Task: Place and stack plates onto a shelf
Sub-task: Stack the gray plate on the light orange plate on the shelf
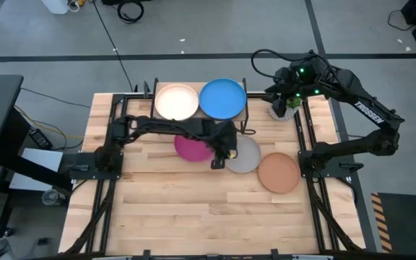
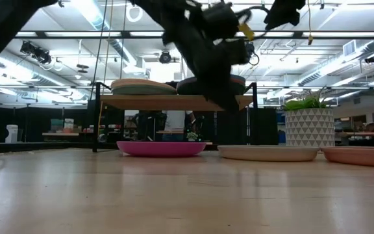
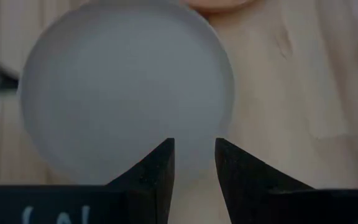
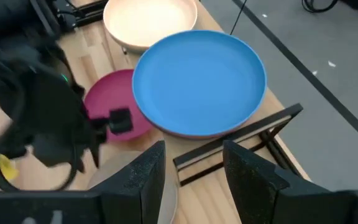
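Note:
My left gripper's fingers are open with the grey plate's rim [image 3: 197, 167] still below them. I carry on lowering them until they straddle that rim, then close them.
The shelf [image 1: 249, 108] stands at the table's far edge and carries a cream-white plate [image 1: 176, 101] and a blue plate [image 1: 223, 97]; each tops a stack in the low view. On the table in front lie a magenta plate [image 1: 188, 149], a grey plate [image 1: 248, 157] and a tan plate [image 1: 278, 172]. My left gripper [image 1: 221, 155] hovers open over the grey plate's [image 3: 126, 87] left rim, clear of it. My right gripper [image 4: 194, 165] is open and raised by the shelf's right end, looking across the blue plate [image 4: 197, 81].
A white patterned pot with a green plant [image 1: 282, 108] stands at the far right corner beside my right gripper. Black frame rails [image 1: 310, 144] run along the table's left and right sides. The near half of the slatted tabletop [image 1: 208, 217] is bare wood.

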Robot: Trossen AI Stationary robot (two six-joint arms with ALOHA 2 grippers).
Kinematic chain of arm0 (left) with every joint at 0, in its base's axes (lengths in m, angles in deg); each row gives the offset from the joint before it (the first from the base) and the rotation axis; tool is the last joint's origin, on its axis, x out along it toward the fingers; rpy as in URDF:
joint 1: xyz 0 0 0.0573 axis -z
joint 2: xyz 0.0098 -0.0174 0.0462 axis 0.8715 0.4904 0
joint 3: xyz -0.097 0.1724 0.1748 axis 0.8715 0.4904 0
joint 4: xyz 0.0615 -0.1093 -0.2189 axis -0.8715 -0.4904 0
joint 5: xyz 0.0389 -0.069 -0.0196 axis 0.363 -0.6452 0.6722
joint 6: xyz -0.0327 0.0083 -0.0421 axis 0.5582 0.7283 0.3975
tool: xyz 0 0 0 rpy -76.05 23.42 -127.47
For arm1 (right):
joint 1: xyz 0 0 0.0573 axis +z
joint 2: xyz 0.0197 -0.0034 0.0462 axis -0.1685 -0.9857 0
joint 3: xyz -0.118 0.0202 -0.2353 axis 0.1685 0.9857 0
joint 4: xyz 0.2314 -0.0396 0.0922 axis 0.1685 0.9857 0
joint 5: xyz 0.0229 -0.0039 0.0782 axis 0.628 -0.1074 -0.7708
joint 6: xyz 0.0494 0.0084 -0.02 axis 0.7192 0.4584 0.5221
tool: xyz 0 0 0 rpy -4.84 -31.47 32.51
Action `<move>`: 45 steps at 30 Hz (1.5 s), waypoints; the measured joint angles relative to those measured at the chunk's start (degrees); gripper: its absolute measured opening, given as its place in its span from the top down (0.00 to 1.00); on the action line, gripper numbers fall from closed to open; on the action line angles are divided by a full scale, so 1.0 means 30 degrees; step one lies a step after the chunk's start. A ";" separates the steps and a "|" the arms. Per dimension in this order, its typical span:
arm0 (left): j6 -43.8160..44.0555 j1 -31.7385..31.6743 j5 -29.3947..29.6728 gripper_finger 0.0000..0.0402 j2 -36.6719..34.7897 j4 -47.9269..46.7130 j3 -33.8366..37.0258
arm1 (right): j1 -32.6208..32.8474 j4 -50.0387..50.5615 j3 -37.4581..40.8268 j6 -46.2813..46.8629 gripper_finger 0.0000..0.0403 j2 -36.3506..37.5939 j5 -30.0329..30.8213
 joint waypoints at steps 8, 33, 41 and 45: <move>-0.2886 0.0467 -0.0866 0.69 0.1891 0.1953 0.0007 | 0.0000 0.0052 0.0000 0.0744 0.58 0.0863 -0.0052; -0.6911 0.0481 -0.0453 0.71 0.2593 0.1750 0.0217 | 0.0007 0.0060 0.0000 0.1320 0.58 0.1156 -0.0075; -0.7012 0.0365 -0.0895 0.95 0.2593 0.1240 0.0197 | 0.0007 0.0052 0.0000 0.1298 0.58 0.1156 -0.0162; -0.7090 0.0394 -0.1169 0.97 0.2579 0.1101 0.0184 | 0.0007 0.0052 0.0000 0.1300 0.58 0.1156 -0.0403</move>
